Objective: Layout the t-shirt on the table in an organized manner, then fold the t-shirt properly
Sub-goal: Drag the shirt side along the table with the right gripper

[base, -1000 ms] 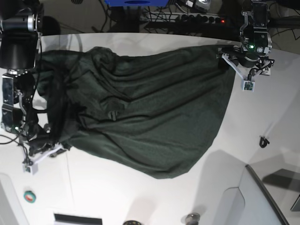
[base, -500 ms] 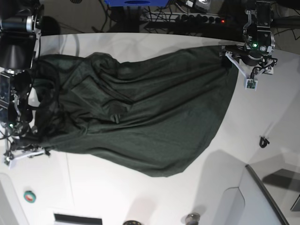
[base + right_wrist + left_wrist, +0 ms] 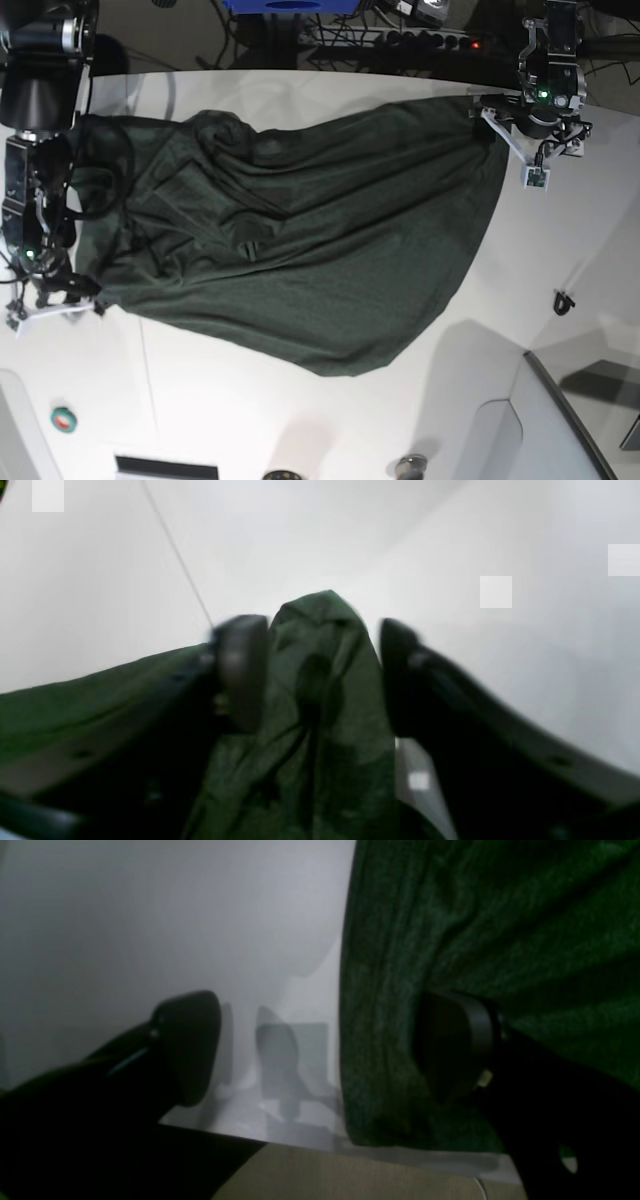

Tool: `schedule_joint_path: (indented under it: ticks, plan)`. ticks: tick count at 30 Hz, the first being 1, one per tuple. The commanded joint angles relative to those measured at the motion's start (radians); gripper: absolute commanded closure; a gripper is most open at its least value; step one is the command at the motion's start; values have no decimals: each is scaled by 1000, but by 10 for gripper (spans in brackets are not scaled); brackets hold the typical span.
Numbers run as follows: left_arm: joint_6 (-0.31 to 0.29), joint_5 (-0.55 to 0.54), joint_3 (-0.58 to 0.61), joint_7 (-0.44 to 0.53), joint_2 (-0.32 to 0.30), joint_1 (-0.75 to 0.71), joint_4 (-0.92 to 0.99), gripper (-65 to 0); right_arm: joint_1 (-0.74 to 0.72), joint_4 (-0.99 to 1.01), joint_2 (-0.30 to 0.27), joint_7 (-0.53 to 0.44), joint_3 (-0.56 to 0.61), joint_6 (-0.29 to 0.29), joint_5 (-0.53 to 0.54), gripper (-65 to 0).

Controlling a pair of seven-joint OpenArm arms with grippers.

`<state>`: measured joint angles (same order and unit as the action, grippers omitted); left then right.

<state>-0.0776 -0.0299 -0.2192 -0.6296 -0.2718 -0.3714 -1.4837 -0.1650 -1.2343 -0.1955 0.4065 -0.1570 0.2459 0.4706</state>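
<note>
Loose wrinkles point(image 3: 178, 230) gather next to the t-shirt's bunched corner point(image 3: 116, 294). I expect that corner to fold over while the smooth front of the t-shirt stays spread when I lift and carry it.
The dark green t-shirt point(image 3: 300, 240) lies spread and wrinkled across the white table point(image 3: 300, 420), tapering toward the front. My left gripper point(image 3: 482, 115) is at the shirt's far right corner. In the left wrist view it point(image 3: 320, 1050) is open wide, with the shirt's edge point(image 3: 450, 915) under one finger point(image 3: 455, 1045). My right gripper point(image 3: 75, 295) is at the shirt's left corner. In the right wrist view it point(image 3: 322, 675) stands part open with a bunch of shirt point(image 3: 325, 705) rising between the jaws.
The table's far edge point(image 3: 300, 75) runs just behind the shirt, with cables and a power strip point(image 3: 400, 40) beyond it. A green tape roll point(image 3: 63, 420) lies front left. A small black object point(image 3: 563, 300) and a grey panel point(image 3: 560, 420) are at the right.
The right arm pulled the shirt's left side outward, flattening the bunched folds there, then shifted slightly back. The left arm stayed at the far right corner.
</note>
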Motion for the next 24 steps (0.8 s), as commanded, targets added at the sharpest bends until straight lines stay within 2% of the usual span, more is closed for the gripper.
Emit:
schedule_joint_path:
  ticks: [1,6,10,14,16,18,24]
  plan:
    - [3,34,-1,-65,-8,-19,7,-599,-26,-31,-14,-27,-3,0,-3,-357]
    - [3,34,-1,-65,-19,-19,7,-599,-117,63,-23,-25,0,-18,-8,-354]
    - [3,34,-1,-65,-22,-19,7,-599,-291,388,-65,-34,20,-125,-9,-354]
    - [3,34,-1,-65,-22,-19,5,-599,-436,704,-104,-160,152,-194,-9,-354]
    - [3,34,-1,-65,-22,-19,5,-599,-477,804,-111,-220,239,-198,-9,-354]
    - [2,34,-1,-65,-22,-19,5,-599,-494,850,-111,-228,297,-198,-8,-354]
    - [2,34,-1,-65,-22,-19,5,-599,-474,867,-104,-238,317,-198,-8,-354]
